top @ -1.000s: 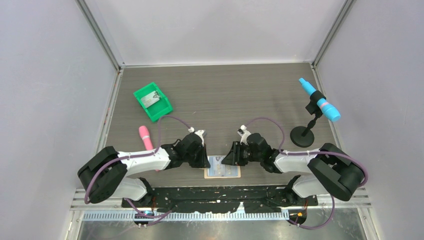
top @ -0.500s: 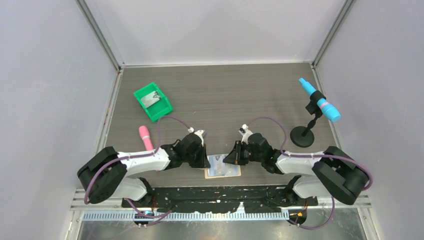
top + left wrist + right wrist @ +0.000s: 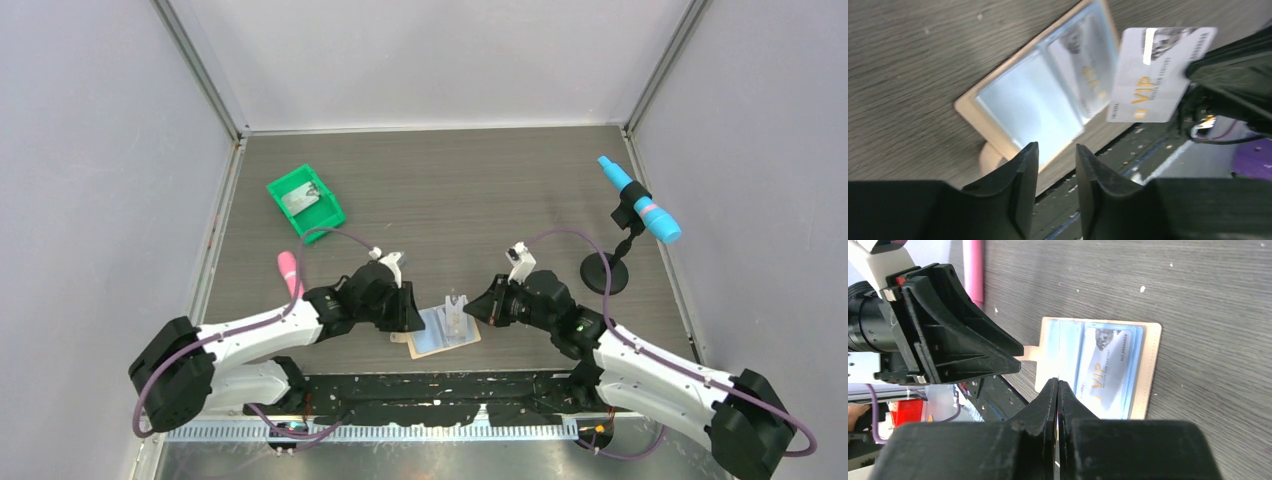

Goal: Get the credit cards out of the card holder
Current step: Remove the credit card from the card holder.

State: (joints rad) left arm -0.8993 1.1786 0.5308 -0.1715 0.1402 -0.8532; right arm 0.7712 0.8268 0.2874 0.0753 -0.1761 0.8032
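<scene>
I have the VIP card (image 3: 1150,82) in my right gripper, far across from the green bin (image 3: 306,205), so next my left gripper takes the card over and brings it there.
The tan card holder (image 3: 445,340) lies open near the table's front edge, blue panels up, strap tab at its left. My right gripper (image 3: 472,308) is shut on one pale VIP credit card (image 3: 456,312) and holds it on edge just above the holder. In the left wrist view this card (image 3: 1158,75) hangs clear of the holder (image 3: 1033,107). In the right wrist view it shows only edge-on between the fingers (image 3: 1058,385). Another card (image 3: 1105,365) sits in the holder's right panel. My left gripper (image 3: 408,322) hovers narrowly open and empty over the holder's tab side (image 3: 1057,150).
A green bin (image 3: 305,203) with a silvery item stands at the back left. A pink microphone (image 3: 290,273) lies behind the left arm. A blue tool on a black stand (image 3: 640,213) is at the right. The black base rail runs just in front of the holder.
My right gripper has drawn back to the right and risen, pulling a card out of the holder. The left arm has shifted slightly, and the holder has turned a little.
</scene>
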